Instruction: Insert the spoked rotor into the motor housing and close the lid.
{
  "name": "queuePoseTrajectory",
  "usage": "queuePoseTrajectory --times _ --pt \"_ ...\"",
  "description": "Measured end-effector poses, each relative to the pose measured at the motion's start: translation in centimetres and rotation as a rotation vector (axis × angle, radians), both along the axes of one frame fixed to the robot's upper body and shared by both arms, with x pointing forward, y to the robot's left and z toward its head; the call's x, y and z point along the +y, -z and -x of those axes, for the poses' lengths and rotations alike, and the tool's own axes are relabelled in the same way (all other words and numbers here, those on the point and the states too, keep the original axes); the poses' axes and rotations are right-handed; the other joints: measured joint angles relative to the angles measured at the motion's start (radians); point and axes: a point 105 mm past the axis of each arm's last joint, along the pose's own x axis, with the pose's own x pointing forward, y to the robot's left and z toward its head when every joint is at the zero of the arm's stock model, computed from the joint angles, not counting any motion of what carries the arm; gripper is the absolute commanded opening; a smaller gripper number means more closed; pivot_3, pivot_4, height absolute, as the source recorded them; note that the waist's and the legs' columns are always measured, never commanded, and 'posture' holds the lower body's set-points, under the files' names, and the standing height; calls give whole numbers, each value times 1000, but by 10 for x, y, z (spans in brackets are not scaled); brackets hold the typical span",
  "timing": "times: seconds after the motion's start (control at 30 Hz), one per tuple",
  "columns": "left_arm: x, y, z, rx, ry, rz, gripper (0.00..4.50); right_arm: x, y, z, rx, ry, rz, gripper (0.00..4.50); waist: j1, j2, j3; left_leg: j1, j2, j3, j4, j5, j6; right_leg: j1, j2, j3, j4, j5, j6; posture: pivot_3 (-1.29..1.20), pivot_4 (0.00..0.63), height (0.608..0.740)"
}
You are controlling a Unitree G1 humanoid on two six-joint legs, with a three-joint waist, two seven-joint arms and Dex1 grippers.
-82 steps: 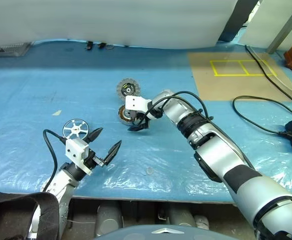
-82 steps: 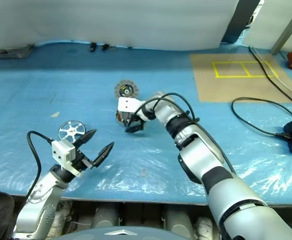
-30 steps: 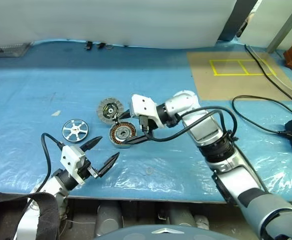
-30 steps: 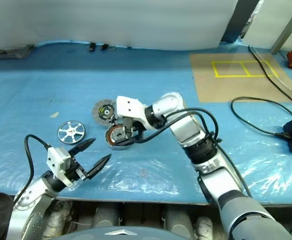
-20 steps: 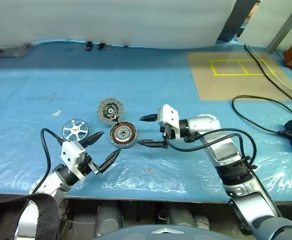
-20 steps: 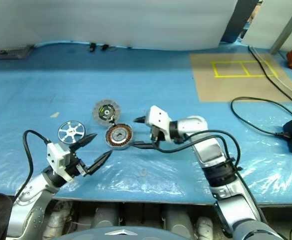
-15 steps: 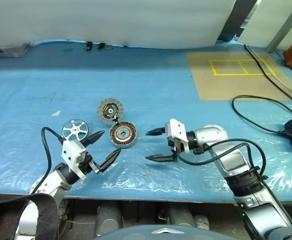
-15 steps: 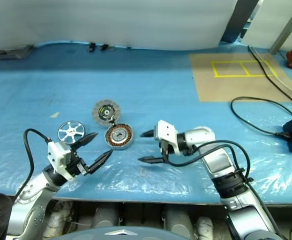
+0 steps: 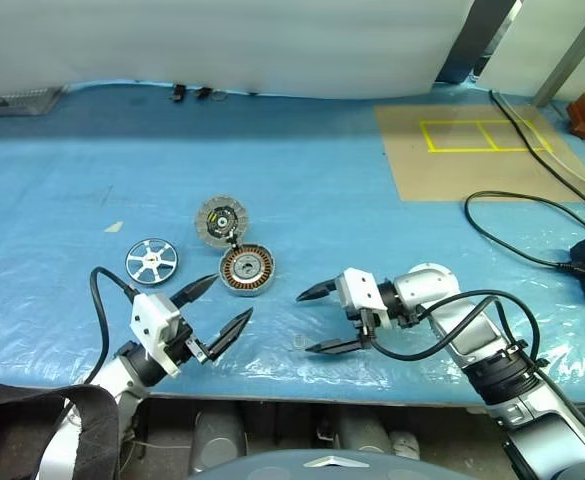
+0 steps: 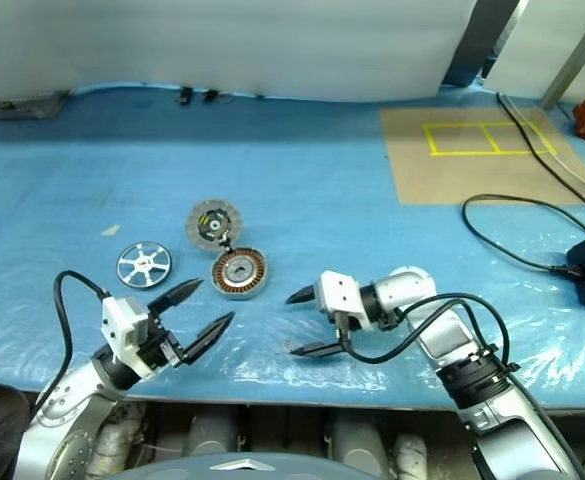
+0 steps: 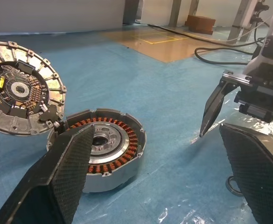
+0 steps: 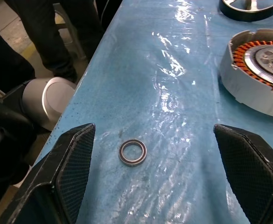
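The small metal ring should fit inside when I push it down, because the motor housing has an open round hole at its centre [image 9: 248, 268].
The motor housing [image 9: 246, 270] lies on the blue sheet with its copper windings facing up. Its lid [image 9: 220, 220] is swung open behind it, dark inner face up, still joined at the edge. The spoked rotor [image 9: 152, 260] lies flat to the left of the housing. My left gripper [image 9: 227, 300] is open just in front of the housing, with nothing between its fingers. My right gripper [image 9: 305, 322] is open to the right of the housing, pointing left and apart from it. In the left wrist view, housing [image 11: 101, 144] and lid [image 11: 19, 88] sit close ahead.
A small dark ring [image 12: 132, 152] lies on the sheet between my right fingers, near the table's front edge. A tan board with yellow tape [image 9: 462, 150] and black cables [image 9: 517, 215] occupy the right side. A person's dark-trousered legs [image 12: 57, 32] stand beyond the table's end.
My right gripper was at the housing, then pulled back right, toward the table's front edge, while the housing and lid stayed in place. The left gripper has stayed about where it was.
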Motion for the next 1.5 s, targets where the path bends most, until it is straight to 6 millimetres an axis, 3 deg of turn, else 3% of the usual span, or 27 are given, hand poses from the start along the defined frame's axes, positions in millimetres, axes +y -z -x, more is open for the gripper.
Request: queuePoseTrajectory --times 0.27,0.9,1.0,1.2,1.4,1.5 --pt "0 -3 0 7 -1 -12 4500 14 30 1 -13 -12 25 4266 0 0 0 -1 0 0 0 0 0 0 0 -1 -2 0 0 0 150 740" --pt "3 -3 8 47 -2 -28 4500 -1 33 1 -45 -18 17 4266 0 0 0 0 0 0 -1 0 0 3 0 -1 -4 0 0 0 150 740" --pt "3 -3 8 53 5 -33 4500 -2 34 2 -39 -20 16 3725 0 0 0 0 0 0 -1 0 0 3 0 -1 -4 0 0 0 150 740" --pt "1 -4 9 59 25 -36 4500 -4 34 1 -44 -37 20 1769 0 -1 -1 2 0 0 -1 0 0 4 0 -1 -4 0 0 0 150 740" --pt "1 -4 11 62 26 -33 4500 -5 34 -2 -51 -35 23 1769 0 -3 -2 2 0 -1 -1 0 0 5 0 -1 -4 0 0 0 150 740" --pt "1 -5 9 56 26 -33 4500 -4 35 -1 -43 -41 26 1192 0 -3 -3 2 0 -1 -1 0 0 5 0 -1 -4 0 0 0 150 740"
